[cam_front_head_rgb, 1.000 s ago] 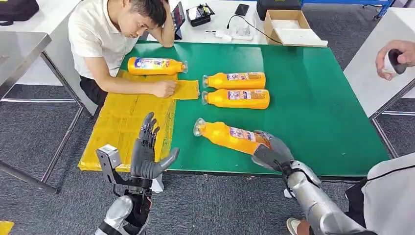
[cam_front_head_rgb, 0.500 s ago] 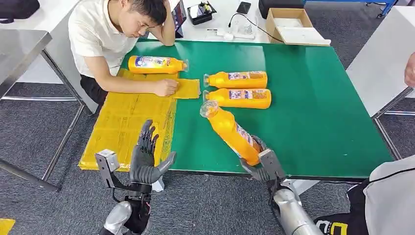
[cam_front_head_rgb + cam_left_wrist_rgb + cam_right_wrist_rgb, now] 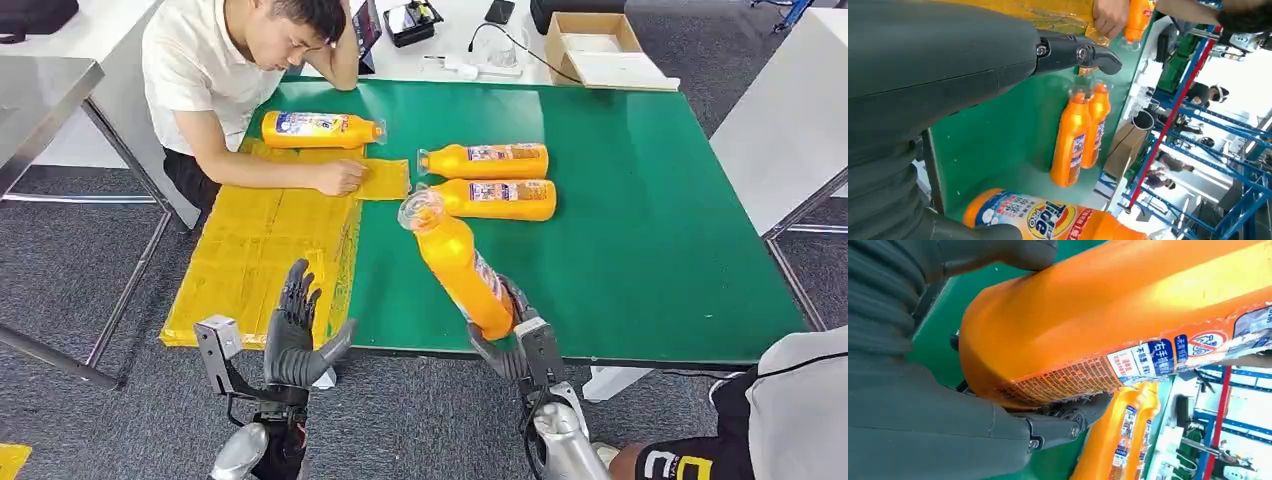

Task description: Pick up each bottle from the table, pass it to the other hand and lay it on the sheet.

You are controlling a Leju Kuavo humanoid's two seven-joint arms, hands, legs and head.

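Observation:
My left gripper will turn the orange bottle (image 3: 462, 266) onto the sheet, and it will then lie with the bottle's big front label (image 3: 1034, 214) up, because that label faces my left gripper.
My right hand (image 3: 515, 335) grips an orange bottle (image 3: 458, 263) by its base near the table's front edge, lifted with its clear cap pointing away from me; the same bottle (image 3: 1128, 325) looms close in the right wrist view. My left hand (image 3: 297, 330) is open, fingers spread upward, over the front corner of the yellow sheet (image 3: 255, 250). Two more orange bottles (image 3: 487, 161) (image 3: 495, 199) lie side by side mid-table, seen too as the bottle pair (image 3: 1080, 135) in the left wrist view. Another bottle (image 3: 318, 129) lies at the sheet's far end.
A person (image 3: 230, 70) sits at the far left of the green table (image 3: 640, 230), one hand (image 3: 338, 177) resting on the sheet. A cardboard box (image 3: 600, 50) and small devices sit on the white table behind. Another person's clothing (image 3: 800, 410) shows at the lower right.
My right hand has lifted the bottle off the table and swung it so the cap points away, moving it leftward toward my left hand. The left hand stayed nearly still.

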